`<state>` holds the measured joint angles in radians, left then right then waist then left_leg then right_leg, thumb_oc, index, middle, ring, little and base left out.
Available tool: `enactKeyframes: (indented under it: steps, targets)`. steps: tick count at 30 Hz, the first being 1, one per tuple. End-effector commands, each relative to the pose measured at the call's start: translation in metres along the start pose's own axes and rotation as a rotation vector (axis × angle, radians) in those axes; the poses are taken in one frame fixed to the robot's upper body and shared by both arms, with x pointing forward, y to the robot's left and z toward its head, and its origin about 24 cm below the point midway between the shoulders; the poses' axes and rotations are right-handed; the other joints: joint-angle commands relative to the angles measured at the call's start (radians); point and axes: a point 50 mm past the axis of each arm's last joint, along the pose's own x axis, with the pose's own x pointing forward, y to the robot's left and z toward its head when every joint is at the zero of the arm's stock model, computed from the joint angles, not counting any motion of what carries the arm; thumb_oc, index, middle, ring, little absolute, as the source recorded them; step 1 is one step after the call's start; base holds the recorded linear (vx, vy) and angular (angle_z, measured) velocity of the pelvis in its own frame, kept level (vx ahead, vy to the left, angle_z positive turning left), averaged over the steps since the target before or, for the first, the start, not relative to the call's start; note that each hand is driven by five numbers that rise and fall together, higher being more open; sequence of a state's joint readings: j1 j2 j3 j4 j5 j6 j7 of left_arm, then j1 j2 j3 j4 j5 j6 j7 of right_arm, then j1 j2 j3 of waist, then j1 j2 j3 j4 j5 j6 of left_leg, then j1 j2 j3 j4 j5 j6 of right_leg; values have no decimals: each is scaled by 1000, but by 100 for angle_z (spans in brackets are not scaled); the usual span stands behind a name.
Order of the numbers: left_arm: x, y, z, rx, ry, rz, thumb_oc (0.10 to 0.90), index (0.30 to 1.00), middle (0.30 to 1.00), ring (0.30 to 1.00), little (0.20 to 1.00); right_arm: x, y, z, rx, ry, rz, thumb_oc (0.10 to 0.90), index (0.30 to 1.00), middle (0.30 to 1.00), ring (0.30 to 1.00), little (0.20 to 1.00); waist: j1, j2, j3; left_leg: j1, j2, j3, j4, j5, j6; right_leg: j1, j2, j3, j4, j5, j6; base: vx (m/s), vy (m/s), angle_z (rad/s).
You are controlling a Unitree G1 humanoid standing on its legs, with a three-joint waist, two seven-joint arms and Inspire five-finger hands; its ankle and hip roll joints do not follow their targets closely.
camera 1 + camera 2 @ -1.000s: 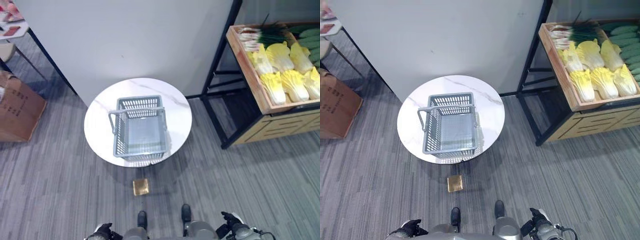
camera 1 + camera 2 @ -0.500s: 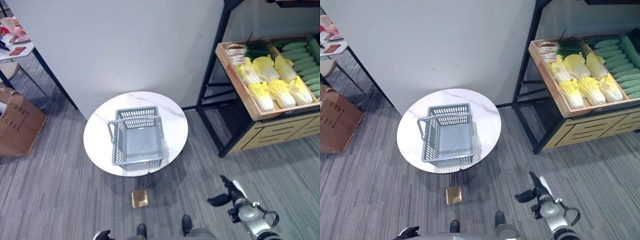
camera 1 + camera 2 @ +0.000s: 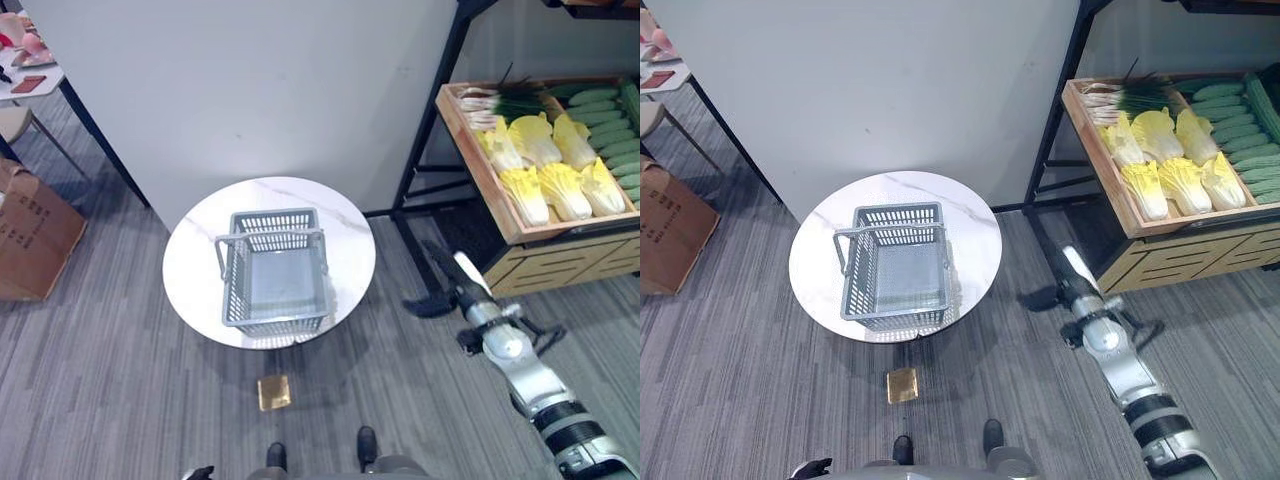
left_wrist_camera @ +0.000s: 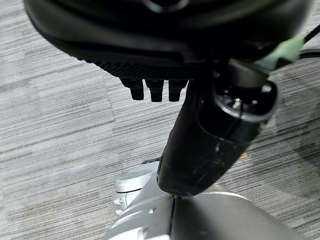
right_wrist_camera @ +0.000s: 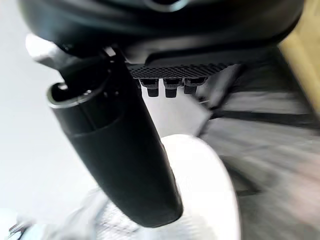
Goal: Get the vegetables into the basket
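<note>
I expect the grey plastic basket (image 3: 285,275) to hang under the handle (image 3: 270,235) with its open side up when I lift, because the handle spans the basket and joins both of the basket's side rims.
A grey plastic basket (image 3: 229,293) stands empty on a round white marble table (image 3: 194,258), its handle lying across the top. The vegetables lie in a wooden crate (image 3: 484,176) on a rack at the right: yellow napa cabbages (image 3: 546,170), green cucumbers (image 3: 612,112) and scallions (image 3: 503,98). My right hand (image 3: 455,287) is raised over the floor between the table and the rack, open and holding nothing, short of the crate. In its own wrist view my left hand (image 4: 200,145) hangs low over the carpet, fingers relaxed and empty.
The rack's black metal frame (image 3: 432,130) stands between my right hand and the crate. A cardboard box (image 3: 35,235) sits on the floor at the left. A small golden square (image 3: 273,392) lies on the carpet before the table. A grey partition wall (image 3: 250,90) rises behind it.
My right arm has risen from the lower right edge and stretched forward toward the rack. The camera has shifted. The basket and vegetables have not moved.
</note>
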<state>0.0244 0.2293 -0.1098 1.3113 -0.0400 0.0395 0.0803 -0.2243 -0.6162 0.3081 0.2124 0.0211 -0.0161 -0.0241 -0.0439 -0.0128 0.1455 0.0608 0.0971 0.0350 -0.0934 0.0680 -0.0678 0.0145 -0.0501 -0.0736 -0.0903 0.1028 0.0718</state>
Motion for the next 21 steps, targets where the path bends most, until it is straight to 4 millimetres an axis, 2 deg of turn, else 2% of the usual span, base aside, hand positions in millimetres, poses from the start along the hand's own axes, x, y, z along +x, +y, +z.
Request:
enactKeyframes:
  steps: [1, 2, 3, 6, 7, 8, 11, 12, 15, 17, 19, 21]
  targets:
    - [1, 7, 2, 22, 20, -1, 900, 1000, 1000, 1000, 1000, 28, -29, 82, -13, -341, -58, 900, 1000, 1000, 1000, 1000, 31, -75, 16, 72, -46, 8, 9, -94, 15, -23, -49, 31, 17, -8, 73, -11, 7, 3]
    - [1, 7, 2, 22, 22, 2, 900, 1000, 1000, 1000, 1000, 33, -30, 90, -40, -360, -49, 900, 1000, 1000, 1000, 1000, 36, -75, 16, 68, -47, 5, 9, -92, 14, -25, -50, 28, 17, -7, 73, -15, 7, 12]
    - [1, 7, 3, 23, 19, 3, 900, 1000, 1000, 1000, 1000, 41, -34, 108, -119, -400, -39, 900, 1000, 1000, 1000, 1000, 46, -77, 18, 58, -48, -1, 9, -89, 13, -29, -54, 23, 16, -6, 73, -21, 8, 12]
    - [1, 6, 5, 24, 12, 6, 900, 1000, 1000, 1000, 1000, 53, -38, 136, -255, -447, -37, 900, 1000, 1000, 1000, 1000, 63, -83, 24, 41, -49, -12, 8, -82, 12, -38, -56, 16, 15, -2, 73, -21, 3, 14]
    - [1, 5, 6, 22, 11, 6, 900, 1000, 1000, 1000, 1000, 54, -38, 136, -256, -449, -36, 900, 1000, 1000, 1000, 1000, 60, -83, 25, 41, -49, -13, 8, -82, 12, -39, -56, 15, 15, -2, 74, -42, -7, 16]
    - [1, 6, 7, 25, 6, 11, 900, 1000, 1000, 1000, 1000, 61, -41, 145, -290, -450, -45, 900, 1000, 1000, 1000, 1000, 70, -88, 29, 27, -49, -21, 7, -77, 11, -47, -56, 11, 15, 1, 73, -29, -9, 20]
    - [1, 8, 11, 18, -1, 19, 900, 1000, 1000, 1000, 1000, 70, -45, 155, -324, -442, -47, 900, 1000, 1000, 1000, 1000, 77, -92, 35, 9, -49, -32, 8, -70, 10, -59, -59, 5, 17, 4, 73, -44, -10, 23]
    - [1, 9, 13, 4, -9, 20, 900, 1000, 1000, 1000, 1000, 80, -49, 159, -322, -410, -53, 900, 1000, 1000, 1000, 1000, 89, -96, 44, -8, -50, -42, 9, -64, 9, -69, -59, 0, 18, 6, 71, -44, -12, 11]
    - [2, 9, 16, -11, -19, 18, 900, 1000, 1000, 1000, 1000, 86, -54, 162, -376, -380, -57, 900, 1000, 1000, 1000, 1000, 94, -95, 48, -22, -50, -53, 10, -60, 8, -77, -61, -6, 19, 6, 70, -25, -9, 15]
    - [2, 11, 24, -33, -49, 16, 900, 1000, 1000, 1000, 1000, 99, -62, 163, -413, -312, -87, 900, 1000, 1000, 1000, 1000, 109, -87, 66, -53, -56, -70, 13, -49, 6, -96, -66, -15, 20, 10, 70, -82, -2, 17]
    - [2, 11, 27, -38, -56, 17, 900, 1000, 1000, 1000, 1000, 101, -66, 163, -398, -293, -103, 900, 1000, 1000, 1000, 1000, 111, -82, 74, -65, -59, -76, 15, -45, 6, -105, -69, -19, 22, 12, 70, -76, 3, 19]
    - [2, 15, 36, -46, -85, 20, 900, 1000, 1000, 1000, 1000, 110, -85, 159, -434, -190, -163, 900, 1000, 1000, 1000, 1000, 131, -61, 96, -112, -71, -95, 15, -24, 2, -134, -81, -41, 21, 23, 73, -94, 4, 24]
